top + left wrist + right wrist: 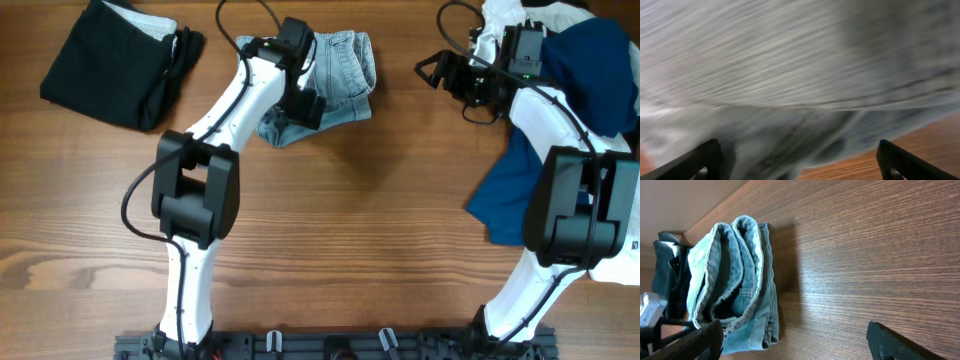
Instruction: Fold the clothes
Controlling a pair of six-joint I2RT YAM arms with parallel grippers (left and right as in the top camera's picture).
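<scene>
I should pull the shorts' near corner [273, 135] with my left gripper and turn the shorts before I fold further, because the shorts' front edge [342, 118] lies slanted and bunched under my left gripper.
Folded light-blue denim shorts [340, 75] lie at the back middle of the table; they also show in the right wrist view [735, 280]. My left gripper [305, 108] is open and sits low over the shorts' front left edge. The left wrist view is blurred and filled with denim [790, 75] between spread fingers [797, 162]. My right gripper [432, 70] is open and empty, well right of the shorts, fingers pointing toward them [795, 342]. A dark blue garment [590, 80] lies under and behind the right arm.
A folded black garment [110, 60] lies at the back left with a white piece on it. White cloth [500, 20] lies at the back right beside the blue garment, which spreads down the right edge [505, 200].
</scene>
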